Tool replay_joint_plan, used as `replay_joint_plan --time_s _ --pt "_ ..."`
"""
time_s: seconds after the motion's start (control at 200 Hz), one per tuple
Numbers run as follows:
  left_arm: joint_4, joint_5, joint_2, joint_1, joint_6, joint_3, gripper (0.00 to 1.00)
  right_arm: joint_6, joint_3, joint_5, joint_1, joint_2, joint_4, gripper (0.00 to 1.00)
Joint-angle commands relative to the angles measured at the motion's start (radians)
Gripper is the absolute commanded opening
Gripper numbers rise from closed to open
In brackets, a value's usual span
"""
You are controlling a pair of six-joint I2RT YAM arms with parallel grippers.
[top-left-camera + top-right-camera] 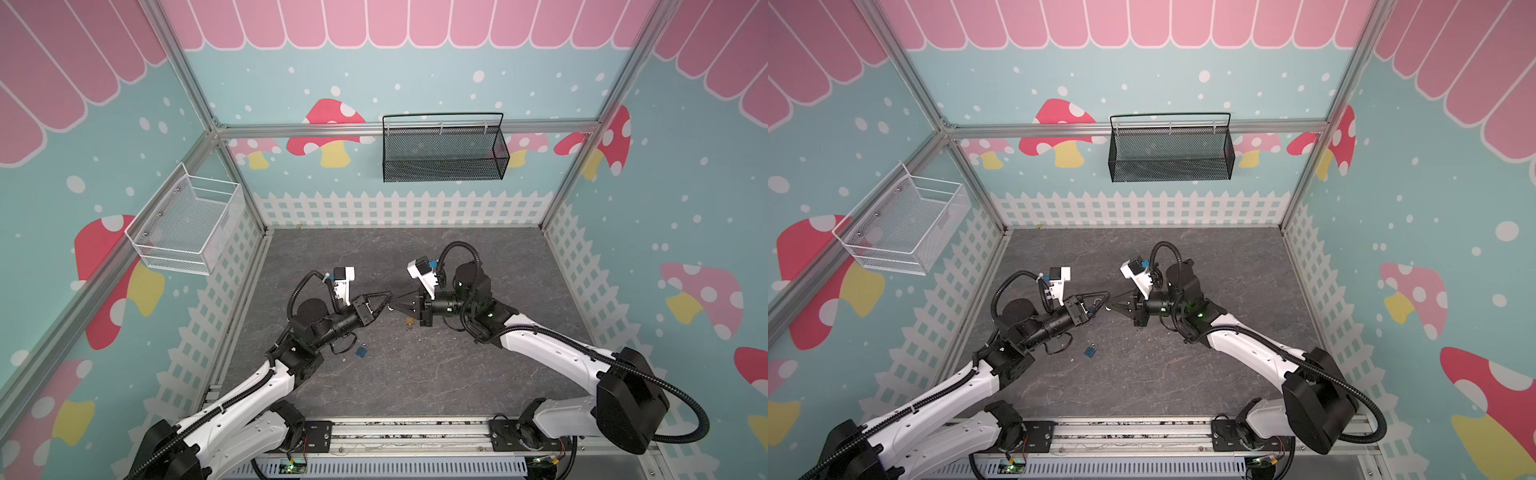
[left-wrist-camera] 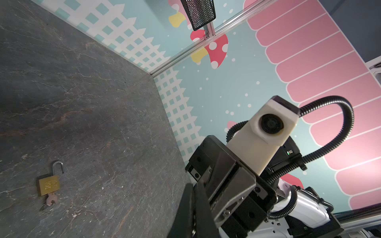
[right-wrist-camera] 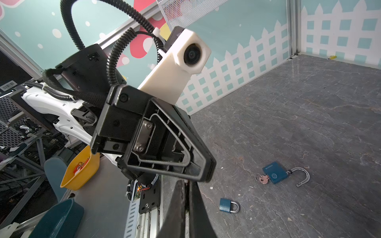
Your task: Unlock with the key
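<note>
The key (image 1: pixel 1108 308) hangs crooked at my right gripper's tips, so next my left gripper steadies the key while my right gripper retakes it with its blade pointing ahead.
In both top views my left gripper (image 1: pixel 390 294) (image 1: pixel 1108 294) and right gripper (image 1: pixel 394 305) (image 1: pixel 1112 307) meet tip to tip above the table's middle, both shut. A small silvery bit (image 1: pixel 389 308), seemingly a key's ring, hangs at the right tips. I cannot tell whether the left also pinches it. A brass padlock (image 2: pixel 49 185) lies unlocked, shackle swung open, with a key (image 2: pixel 51 199) in it. A blue padlock (image 3: pixel 275 175) lies open too, key (image 3: pixel 263 179) inserted. A smaller blue padlock (image 3: pixel 227 205) lies locked.
A black mesh basket (image 1: pixel 442 149) hangs on the back wall and a white wire basket (image 1: pixel 187 224) on the left wall. The arms' mounting rail (image 1: pixel 407 432) runs along the front edge. A yellow bin (image 3: pixel 80 171) stands outside the cell.
</note>
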State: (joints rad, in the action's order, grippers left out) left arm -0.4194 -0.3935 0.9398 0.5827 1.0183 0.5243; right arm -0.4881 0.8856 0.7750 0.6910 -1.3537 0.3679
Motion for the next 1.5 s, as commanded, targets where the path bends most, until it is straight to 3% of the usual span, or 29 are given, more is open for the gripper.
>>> replay_joint_plan --time_s 0.0,0.205,0.855,1.206,1.496 --pt "0.023 -0.035 -0.006 0.006 -0.002 0.033 0.0 -0.005 0.03 -0.046 -0.002 -0.008 0.058 0.0" --pt "0.085 0.005 -0.017 0.005 -0.061 0.05 0.0 0.005 0.029 -0.038 -0.002 -0.015 0.05 0.05" --pt "0.184 0.092 0.005 0.003 -0.134 0.097 0.0 0.017 0.031 -0.066 -0.006 0.052 -0.023 0.4" --pt "0.005 0.073 0.041 0.003 -0.135 0.073 0.0 -0.175 0.02 0.04 -0.043 0.042 -0.043 0.48" --pt "-0.12 0.025 0.08 0.003 -0.127 0.062 0.0 -0.305 0.057 0.133 -0.063 -0.026 0.016 0.45"
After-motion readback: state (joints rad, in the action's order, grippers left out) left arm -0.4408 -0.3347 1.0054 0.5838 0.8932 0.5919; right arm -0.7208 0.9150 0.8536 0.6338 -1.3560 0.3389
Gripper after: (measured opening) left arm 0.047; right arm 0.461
